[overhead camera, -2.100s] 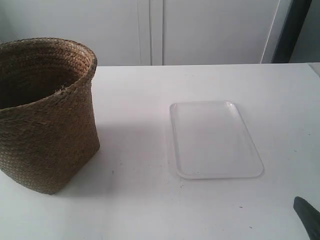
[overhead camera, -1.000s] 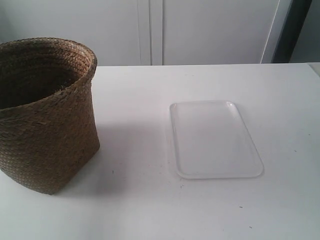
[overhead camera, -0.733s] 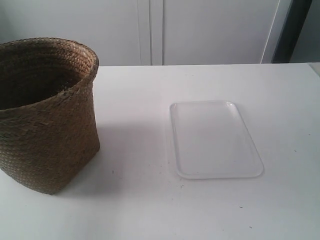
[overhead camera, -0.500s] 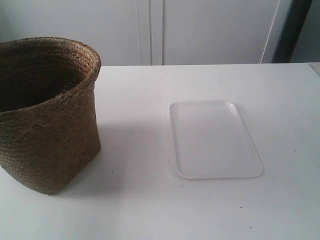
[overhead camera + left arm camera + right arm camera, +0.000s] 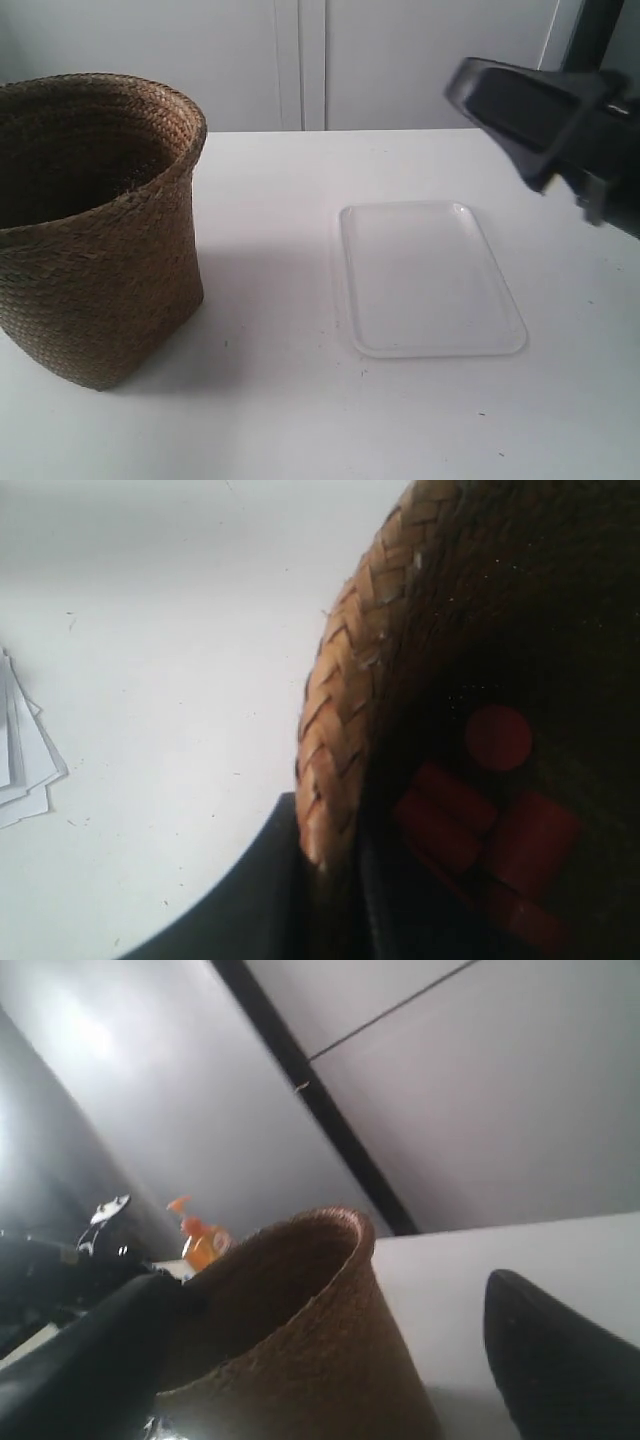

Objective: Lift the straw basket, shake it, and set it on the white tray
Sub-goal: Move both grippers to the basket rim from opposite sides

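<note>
The robot's left gripper is holding only one side of the basket's rim [image 5: 328, 815], so next the right gripper grabs the rim's opposite side [image 5: 190, 145] before both grippers lift the basket.
The brown woven straw basket [image 5: 95, 250] stands on the table at the exterior view's left, apart from the white tray [image 5: 430, 275], which lies flat to its right. In the left wrist view my left gripper [image 5: 330, 852] is shut on the basket's braided rim [image 5: 345, 680], one dark finger outside and one inside. Several red cylinders [image 5: 498, 738] lie in the basket's dark bottom. My right gripper [image 5: 325, 1295] is open, its fingers wide apart, with the basket [image 5: 300, 1370] some way off beyond them. The arm at the exterior view's right [image 5: 540, 115] hovers blurred above the tray's far right.
The white table [image 5: 300, 420] carries both things. White cabinet doors stand behind it. Loose paper sheets [image 5: 20, 750] lie on the table beside the basket. An orange bottle [image 5: 200, 1242] stands beyond the basket.
The basket's rim has shifted slightly to the right. A black arm has swung into the exterior view's upper right; earlier only its tip showed at the bottom right corner.
</note>
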Controlling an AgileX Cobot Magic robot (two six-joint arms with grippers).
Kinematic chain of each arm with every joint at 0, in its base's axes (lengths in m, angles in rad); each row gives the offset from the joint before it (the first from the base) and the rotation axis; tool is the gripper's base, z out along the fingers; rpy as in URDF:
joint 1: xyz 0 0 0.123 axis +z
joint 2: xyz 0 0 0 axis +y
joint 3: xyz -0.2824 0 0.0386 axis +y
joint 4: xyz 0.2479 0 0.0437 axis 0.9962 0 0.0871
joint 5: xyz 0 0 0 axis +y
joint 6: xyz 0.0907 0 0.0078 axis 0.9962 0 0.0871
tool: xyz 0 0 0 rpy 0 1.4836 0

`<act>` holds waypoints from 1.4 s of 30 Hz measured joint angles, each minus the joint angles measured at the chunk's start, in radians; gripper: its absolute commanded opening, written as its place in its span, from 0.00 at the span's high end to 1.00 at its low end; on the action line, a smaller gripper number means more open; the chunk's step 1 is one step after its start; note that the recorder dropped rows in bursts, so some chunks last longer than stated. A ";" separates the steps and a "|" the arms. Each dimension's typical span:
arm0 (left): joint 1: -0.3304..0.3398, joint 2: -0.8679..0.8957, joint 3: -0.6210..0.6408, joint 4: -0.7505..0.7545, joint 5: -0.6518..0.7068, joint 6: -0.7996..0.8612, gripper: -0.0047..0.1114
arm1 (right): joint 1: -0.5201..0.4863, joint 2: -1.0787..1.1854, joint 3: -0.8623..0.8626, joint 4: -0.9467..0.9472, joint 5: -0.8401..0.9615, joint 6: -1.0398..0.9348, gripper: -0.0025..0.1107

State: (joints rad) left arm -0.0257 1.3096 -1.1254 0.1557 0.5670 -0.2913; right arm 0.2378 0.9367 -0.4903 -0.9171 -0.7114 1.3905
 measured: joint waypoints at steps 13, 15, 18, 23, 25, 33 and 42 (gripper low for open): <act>0.002 0.000 0.000 -0.010 -0.014 0.004 0.96 | 0.065 0.553 -0.387 -0.162 -0.108 0.127 0.37; 0.002 0.000 0.000 -0.010 -0.016 0.011 0.96 | 0.119 0.602 -0.439 -0.166 -0.097 0.132 0.37; 0.002 0.000 0.000 -0.010 -0.016 0.015 0.96 | 0.198 0.679 -0.535 -0.171 -0.049 0.134 0.37; 0.002 0.000 0.000 -0.010 -0.016 0.015 0.96 | 0.298 0.775 -0.684 -0.187 0.133 0.134 0.37; 0.002 0.000 0.000 -0.010 -0.016 0.017 0.96 | 0.321 0.814 -0.739 -0.187 0.195 0.134 0.37; 0.002 0.000 0.000 -0.025 -0.016 0.019 0.96 | 0.363 0.972 -0.862 -0.200 0.309 0.200 0.44; 0.004 -0.004 0.011 -0.122 -0.030 0.083 0.96 | 0.361 1.034 -0.901 -0.257 0.171 0.259 0.98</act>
State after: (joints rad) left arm -0.0219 1.3056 -1.1139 0.0339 0.5365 -0.2078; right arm 0.5988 1.9702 -1.3913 -1.1743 -0.5402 1.6498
